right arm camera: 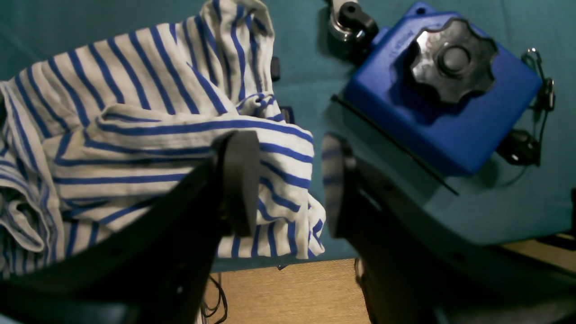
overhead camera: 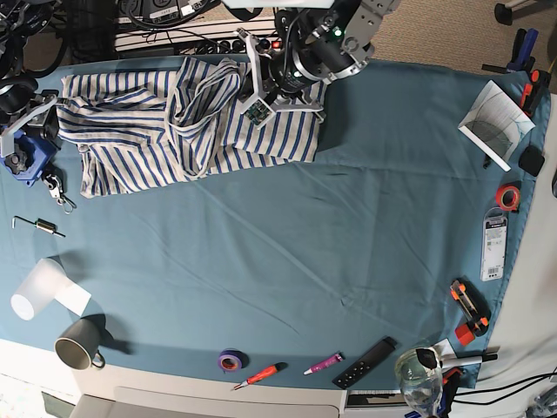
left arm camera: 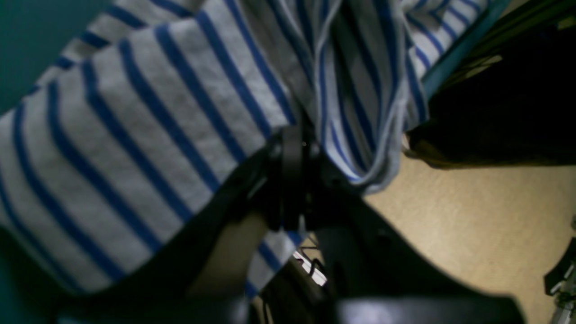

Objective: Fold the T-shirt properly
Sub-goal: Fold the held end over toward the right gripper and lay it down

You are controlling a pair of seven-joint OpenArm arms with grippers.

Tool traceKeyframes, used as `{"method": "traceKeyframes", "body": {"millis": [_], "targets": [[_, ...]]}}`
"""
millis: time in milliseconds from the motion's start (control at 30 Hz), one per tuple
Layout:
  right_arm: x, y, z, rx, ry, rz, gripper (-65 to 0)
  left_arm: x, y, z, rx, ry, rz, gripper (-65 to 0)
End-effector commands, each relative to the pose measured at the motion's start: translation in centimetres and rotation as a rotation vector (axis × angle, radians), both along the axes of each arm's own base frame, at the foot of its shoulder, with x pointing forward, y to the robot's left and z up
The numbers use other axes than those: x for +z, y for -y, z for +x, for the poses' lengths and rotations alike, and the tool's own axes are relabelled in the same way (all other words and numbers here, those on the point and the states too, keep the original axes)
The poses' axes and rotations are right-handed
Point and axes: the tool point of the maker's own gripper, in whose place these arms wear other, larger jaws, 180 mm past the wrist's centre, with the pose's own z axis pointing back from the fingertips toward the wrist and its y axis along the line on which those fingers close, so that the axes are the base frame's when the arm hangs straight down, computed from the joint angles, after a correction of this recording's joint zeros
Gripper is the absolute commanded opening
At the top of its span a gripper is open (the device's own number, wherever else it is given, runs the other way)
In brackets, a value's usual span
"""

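A bunched fold [overhead camera: 228, 77] is standing up beside the robot's left gripper, so the left gripper should sweep back toward the T-shirt's middle [overhead camera: 193, 135] and flatten the bunched fold before folding.
The T-shirt [overhead camera: 165, 126], white with thin blue stripes, lies crumpled on the teal table cloth [overhead camera: 287, 252] at the far left. In the left wrist view my left gripper [left arm camera: 293, 150] is shut on a fold of the T-shirt [left arm camera: 148, 148] near the table's far edge, and cloth hangs on both sides of the black fingers. Its arm [overhead camera: 300, 61] reaches in from the top of the base view. My right gripper [right arm camera: 288, 189] is open over the T-shirt's [right arm camera: 148, 135] corner with nothing between its fingers. One finger [right arm camera: 240, 180] hovers above the cloth.
A blue clamp block [right arm camera: 441, 90] sits right beside the right gripper, also seen as the blue block [overhead camera: 26, 157]. A mug [overhead camera: 77, 351], plastic cup [overhead camera: 35, 292], purple tape [overhead camera: 230, 359], screwdriver [overhead camera: 258, 375] and remote [overhead camera: 365, 362] line the near edge. Orange tape [overhead camera: 508, 195] and paper [overhead camera: 492, 122] lie right.
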Motion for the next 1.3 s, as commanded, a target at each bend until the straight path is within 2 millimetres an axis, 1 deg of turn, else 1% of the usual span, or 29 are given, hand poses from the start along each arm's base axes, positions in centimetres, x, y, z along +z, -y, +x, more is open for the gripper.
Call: {"method": "traceKeyframes", "body": {"millis": [0,67,133,233,333,433,533,633,700,767,900,967,1067,1267], "targets": [[1.2,0.2,0.6,0.015,0.04,-0.022,-41.8,1.0,0.7,0.5,0.004,0.024,-0.041,-65.0],[1.2,0.2,0.6,0.015,0.039,-0.022,-41.8,0.4,0.8,0.6,-0.001,0.014,-0.031,-65.0],[1.2,0.2,0.6,0.015,0.037,-0.021,-41.8,0.2,1.3,0.5,-0.028,0.013,-0.034,-65.0],[1.3,0.1,0.7,0.02,0.043,-0.013,-41.8,1.2,2.7,-0.5,-0.082,-0.014,-0.111,-65.0],[1.3,-0.1,0.8,0.024,0.05,-0.005,-41.8,2.2,4.6,-2.0,-0.152,-0.014,-0.156,-65.0],[1.3,-0.1,0.8,0.024,0.048,-0.006,-41.8,2.9,6.1,-3.5,-0.259,0.034,-0.151,-65.0],[1.3,-0.1,0.8,0.024,0.048,-0.006,-41.8,3.2,6.8,-4.0,-0.303,0.071,-0.132,-65.0],[1.3,-0.1,0.8,0.024,0.049,-0.005,-41.8,3.4,6.9,-3.7,-0.309,0.091,-0.124,-65.0],[1.3,-0.1,0.8,0.024,0.049,-0.006,-41.8,3.6,6.9,-3.0,-0.287,0.1,-0.124,-65.0],[1.3,-0.1,0.8,0.024,0.048,-0.006,-41.8,3.6,6.6,-2.1,-0.248,0.102,-0.11,-65.0],[1.3,-0.1,0.8,0.024,0.048,-0.006,-41.8,2.9,5.1,0.3,-0.136,0.147,-0.022,-65.0],[1.3,-0.1,0.8,0.024,0.047,-0.006,-41.8,3.0,4.7,1.2,-0.107,0.183,0.002,-65.0],[1.3,-0.1,0.7,0.024,0.045,-0.006,-41.8,3.4,4.8,1.7,-0.108,0.202,-0.007,-65.0],[1.2,-0.1,0.6,0.023,0.038,-0.005,-41.8,3.2,4.6,1.9,-0.102,0.218,0.016,-65.0]]}}
